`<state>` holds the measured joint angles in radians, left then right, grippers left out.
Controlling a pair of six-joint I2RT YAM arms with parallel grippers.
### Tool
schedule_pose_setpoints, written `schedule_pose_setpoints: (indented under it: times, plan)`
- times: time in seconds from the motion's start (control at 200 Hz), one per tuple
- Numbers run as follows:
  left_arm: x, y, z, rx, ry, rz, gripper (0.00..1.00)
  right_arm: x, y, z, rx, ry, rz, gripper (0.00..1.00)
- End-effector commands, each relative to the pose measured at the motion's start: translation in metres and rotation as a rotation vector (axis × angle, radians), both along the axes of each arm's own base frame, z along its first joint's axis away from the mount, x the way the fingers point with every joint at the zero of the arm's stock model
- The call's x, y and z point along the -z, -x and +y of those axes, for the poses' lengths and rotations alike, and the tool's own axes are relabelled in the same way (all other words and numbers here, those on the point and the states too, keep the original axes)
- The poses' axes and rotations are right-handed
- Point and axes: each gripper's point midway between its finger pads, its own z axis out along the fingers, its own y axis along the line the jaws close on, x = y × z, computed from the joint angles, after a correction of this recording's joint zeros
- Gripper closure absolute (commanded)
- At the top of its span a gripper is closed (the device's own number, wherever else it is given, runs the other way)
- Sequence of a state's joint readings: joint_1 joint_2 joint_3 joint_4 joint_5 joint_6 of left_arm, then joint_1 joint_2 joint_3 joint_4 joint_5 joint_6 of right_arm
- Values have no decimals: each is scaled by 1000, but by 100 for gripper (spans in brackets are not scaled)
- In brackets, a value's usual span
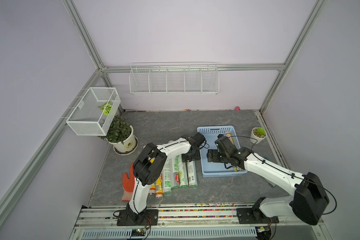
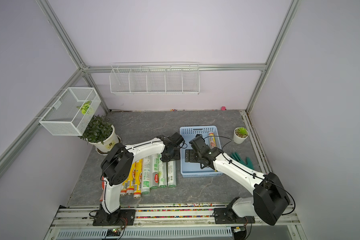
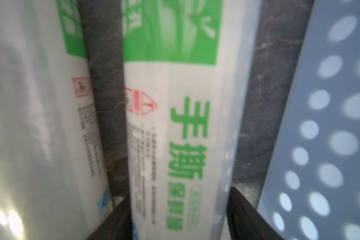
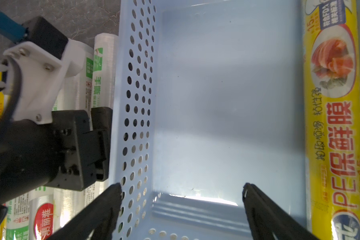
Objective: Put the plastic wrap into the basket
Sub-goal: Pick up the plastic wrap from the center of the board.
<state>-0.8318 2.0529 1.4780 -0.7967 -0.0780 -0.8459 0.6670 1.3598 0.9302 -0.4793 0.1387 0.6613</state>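
Note:
The robot's right gripper is blocking the basket's bottom (image 1: pixel 214 168) where the whitish-green roll must go, so it should move back to the basket's side (image 1: pixel 237 140) beside the yellow roll.
The light blue basket (image 1: pixel 222 175) (image 2: pixel 200 175) stands right of centre, and one yellow plastic wrap roll (image 1: pixel 229 137) (image 4: pixel 333 124) lies along its right wall. Several more rolls lie side by side left of it, yellow ones (image 2: pixel 133 178) and whitish-green ones (image 1: pixel 176 174). My left gripper (image 1: pixel 190 157) (image 3: pixel 178 193) is down on the whitish-green roll (image 3: pixel 175 124) nearest the basket, one finger pressed on each side. That roll still rests in line with the others. My right gripper (image 1: pixel 211 155) (image 4: pixel 181 187) hangs open over the basket's left wall (image 4: pixel 137 104), holding nothing.
A large potted plant (image 1: pixel 121 137) stands at the back left and a small succulent pot (image 1: pixel 258 135) right of the basket. An orange glove (image 1: pixel 127 182) lies left of the rolls, a green glove (image 2: pixel 243 161) right of the basket. A wire-mesh box (image 1: pixel 94 110) and a wire rack (image 1: pixel 174 80) hang on the walls.

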Motion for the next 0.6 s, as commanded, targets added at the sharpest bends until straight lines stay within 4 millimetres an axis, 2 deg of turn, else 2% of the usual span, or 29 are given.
schedule_pose_setpoints:
  times: [0.0,0.115,0.215,0.295,0.37,0.45,0.595]
  plan:
    - [11,4,14,-23,-75,25,38,1,-1,-7,14,13,-18,4]
    - [-3,0,17,-29,-83,-9,50,-1,-1,-9,23,9,-27,4]
    - [-26,-6,20,-39,-72,-59,65,-6,-2,-13,36,9,-43,4]
    - [-50,-8,16,-34,-34,-100,70,-15,-4,-21,58,12,-68,4]
    - [-77,-9,15,-32,1,-157,76,-27,-8,-38,110,26,-99,4]
    - [-107,-10,15,-44,54,-227,78,-37,-13,-64,178,22,-132,4]
    - [-148,-12,-9,12,261,-321,85,-34,-22,-114,305,-69,-102,4]
